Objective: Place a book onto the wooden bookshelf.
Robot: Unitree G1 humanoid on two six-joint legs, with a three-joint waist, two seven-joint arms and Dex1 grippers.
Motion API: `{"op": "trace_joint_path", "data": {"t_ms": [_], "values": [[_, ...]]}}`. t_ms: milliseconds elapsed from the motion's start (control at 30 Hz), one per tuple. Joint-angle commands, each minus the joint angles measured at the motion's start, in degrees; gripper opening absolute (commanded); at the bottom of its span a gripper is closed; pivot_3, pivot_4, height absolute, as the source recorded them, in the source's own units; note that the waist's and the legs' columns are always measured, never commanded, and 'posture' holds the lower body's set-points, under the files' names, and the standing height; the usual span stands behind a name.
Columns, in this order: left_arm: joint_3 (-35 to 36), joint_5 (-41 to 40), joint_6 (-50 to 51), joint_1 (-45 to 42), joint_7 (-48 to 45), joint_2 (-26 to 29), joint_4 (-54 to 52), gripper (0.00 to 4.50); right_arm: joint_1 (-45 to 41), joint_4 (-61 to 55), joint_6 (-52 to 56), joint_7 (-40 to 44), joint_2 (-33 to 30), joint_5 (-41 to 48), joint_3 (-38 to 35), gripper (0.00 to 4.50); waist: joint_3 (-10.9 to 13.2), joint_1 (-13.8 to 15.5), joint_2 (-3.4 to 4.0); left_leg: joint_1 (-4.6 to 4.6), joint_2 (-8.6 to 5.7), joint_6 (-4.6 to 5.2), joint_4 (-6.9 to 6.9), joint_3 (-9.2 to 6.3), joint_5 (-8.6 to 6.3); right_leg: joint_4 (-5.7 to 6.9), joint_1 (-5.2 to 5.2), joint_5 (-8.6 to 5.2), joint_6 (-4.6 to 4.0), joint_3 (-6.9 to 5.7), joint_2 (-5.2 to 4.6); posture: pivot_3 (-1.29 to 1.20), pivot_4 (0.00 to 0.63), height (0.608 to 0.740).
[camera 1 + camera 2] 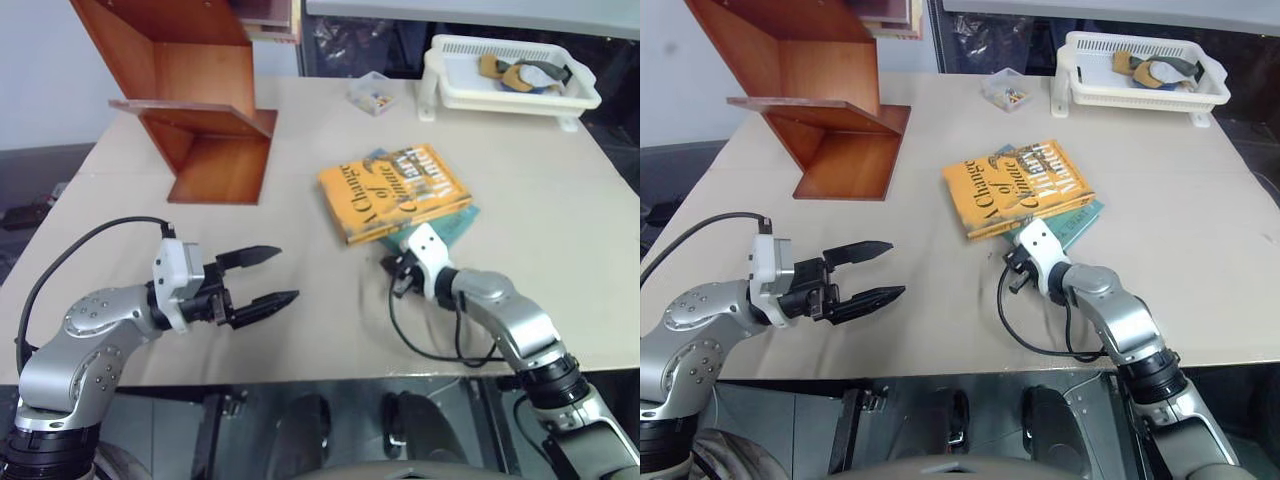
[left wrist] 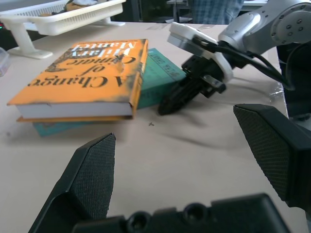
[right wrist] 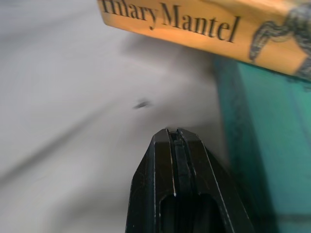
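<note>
My gripper will lift the orange-yellow book off alone and leave the teal book behind, because the orange-yellow book's lower edge (image 1: 336,214) sticks out past the teal book.
The book (image 1: 395,190), a thick orange-yellow hardcover, lies flat in the middle of the table on top of a thinner teal book (image 1: 455,222). The wooden bookshelf (image 1: 205,120), made of reddish-brown zigzag panels, stands at the far left of the table. My right gripper (image 1: 393,272) is shut and empty. Its tip is low over the table just in front of the books' near edge, close to the teal book (image 3: 272,145) and the orange spine (image 3: 194,22). My left gripper (image 1: 288,273) hovers open and empty to the left, pointing toward the books.
A white plastic basket (image 1: 510,90) with a few items stands at the far right. A small clear box (image 1: 370,93) sits behind the books. A black cable (image 1: 430,345) loops on the table beside my right arm. Bare tabletop lies between shelf and books.
</note>
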Motion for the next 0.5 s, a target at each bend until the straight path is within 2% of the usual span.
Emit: {"op": "trace_joint_path", "data": {"t_ms": [33,133,267,400,467,500], "values": [[0.89,-0.62,-0.8,0.17,0.55,-0.25,-2.48,4.5,0.27,-6.86,1.51,5.49,-1.07,5.66,-2.84,0.05,0.01,-0.03,0.01,-0.03,0.0,0.0,0.0,0.0,0.0,-0.02,-0.01,0.04,-0.07,0.0,0.0,0.0,0.15,0.74],[0.79,-0.37,-1.02,0.32,0.9,-0.46,-2.51,4.5,0.49,-15.7,6.78,10.12,-3.24,13.32,-5.34,0.05,0.03,-0.1,0.04,-0.04,0.01,0.0,-0.05,-0.01,-0.01,-0.04,-0.02,0.11,-0.16,0.0,0.01,0.0,0.15,0.74],[0.54,-0.51,-1.15,0.33,1.45,-0.95,-2.93,4.5,-3.43,-17.36,10.74,7.65,-4.16,16.82,-11.83,0.05,0.03,-0.19,0.04,-0.01,0.02,0.0,-0.07,-0.03,-0.01,-0.05,-0.02,-0.01,0.02,-0.03,0.04,0.0,0.15,0.74],[0.08,-0.73,-1.16,-0.07,1.99,-1.76,-3.19,4.5,-11.13,-6.53,7.03,4.5,-9.59,9.41,-14.11,0.05,0.04,-0.03,0.05,0.02,-0.01,0.0,0.02,0.01,0.0,-0.02,0.0,0.0,0.03,-0.02,-0.01,0.0,0.15,0.74],[-0.26,-0.71,-1.19,-0.23,2.13,-2.13,-3.23,4.5,-15.47,2.93,1.24,5.8,-12.84,4.47,-12.2,0.05,0.03,0.11,0.04,0.0,-0.03,0.0,0.01,-0.02,0.0,-0.03,-0.01,0.0,0.01,-0.04,-0.02,0.0,0.15,0.74],[-0.48,-0.62,-1.29,-0.27,2.19,-2.33,-3.2,4.5,-19.4,11.55,-3.51,6.97,-13.28,1.57,-10.49,0.05,0.06,-0.13,0.09,-0.02,-0.03,0.01,-0.02,-0.02,0.0,-0.04,-0.01,0.07,-0.12,-0.04,-0.02,0.0,0.15,0.74]]}}
